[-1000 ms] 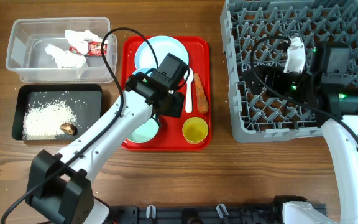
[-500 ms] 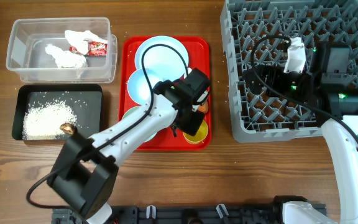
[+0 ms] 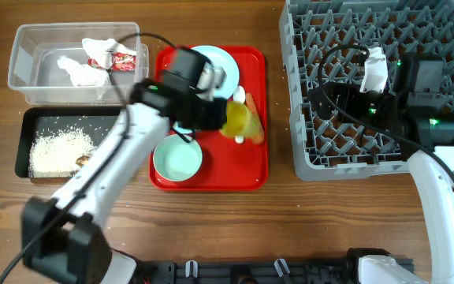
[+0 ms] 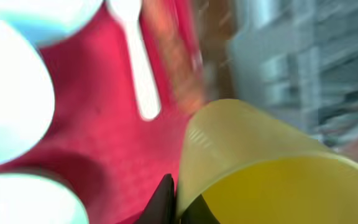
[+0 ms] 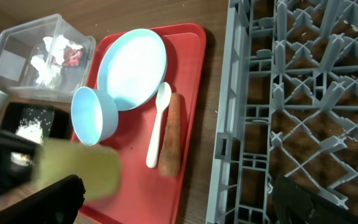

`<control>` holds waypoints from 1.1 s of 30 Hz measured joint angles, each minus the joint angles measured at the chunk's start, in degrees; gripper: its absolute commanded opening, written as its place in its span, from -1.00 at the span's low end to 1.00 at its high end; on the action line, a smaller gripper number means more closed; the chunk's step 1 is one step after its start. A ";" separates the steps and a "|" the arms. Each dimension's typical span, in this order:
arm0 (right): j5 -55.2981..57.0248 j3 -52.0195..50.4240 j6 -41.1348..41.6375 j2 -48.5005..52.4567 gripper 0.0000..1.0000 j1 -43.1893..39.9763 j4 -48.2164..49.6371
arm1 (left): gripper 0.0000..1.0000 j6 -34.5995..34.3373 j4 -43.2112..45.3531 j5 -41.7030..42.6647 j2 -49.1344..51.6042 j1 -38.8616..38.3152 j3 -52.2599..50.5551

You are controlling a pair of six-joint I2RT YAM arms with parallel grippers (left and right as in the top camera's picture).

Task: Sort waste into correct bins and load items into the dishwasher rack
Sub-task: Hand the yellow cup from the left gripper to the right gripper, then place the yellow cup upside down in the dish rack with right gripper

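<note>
Next, my right gripper takes the cup's base before it loads the cup, because the rack is on my right gripper's side and my left gripper is holding the yellow cup's rim [image 3: 229, 125].
My left gripper [image 3: 222, 118] is shut on the rim of the small yellow cup [image 3: 238, 120], which hangs tilted and blurred above the red tray [image 3: 251, 175]. In the left wrist view the cup [image 4: 260, 162] fills the lower right, its rim pinched in my left gripper [image 4: 178, 208]. On the tray lie the pale blue plate [image 3: 217, 67], two bowls [image 3: 177, 158], the white spoon [image 5: 157, 124] and the orange carrot [image 5: 169, 134]. A second bowl [image 5: 95, 115] sits beside the plate. My right gripper [image 5: 173, 205] stands open over the grey dishwasher rack [image 3: 329, 31].
The clear tub [image 3: 22, 71] at the back left holds white tissues [image 3: 81, 67] and a red wrapper [image 3: 120, 61]. In front of it the black tray [image 3: 30, 122] holds rice [image 3: 61, 150] and a brown scrap [image 3: 81, 162]. Bare wood separates the red tray from the rack.
My left gripper reached to the tray's front right corner, shut on the yellow cup and lifted it back toward the tray's middle. The right arm has not moved.
</note>
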 measured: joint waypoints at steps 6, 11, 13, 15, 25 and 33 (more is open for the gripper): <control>-10.88 0.00 -1.09 0.00 0.99 0.00 2.08 | -0.92 -0.61 5.53 23.17 -1.84 12.61 0.42; -26.29 0.22 -1.14 0.00 0.99 0.50 11.28 | -0.92 -0.76 11.26 37.57 -1.84 16.52 0.42; -28.00 0.26 -1.14 0.04 1.00 2.99 14.21 | -0.92 -0.81 14.56 42.16 -1.84 17.18 0.42; -29.42 0.33 -0.07 0.26 0.99 6.88 20.26 | -0.92 -0.79 17.05 46.56 -1.84 17.40 0.42; -36.13 0.33 1.29 6.58 0.99 11.58 34.23 | -0.92 -2.16 25.42 58.27 -1.81 17.46 0.42; -41.03 0.37 6.54 8.83 0.40 15.80 43.89 | -0.92 -2.36 25.40 61.68 -1.81 17.88 0.42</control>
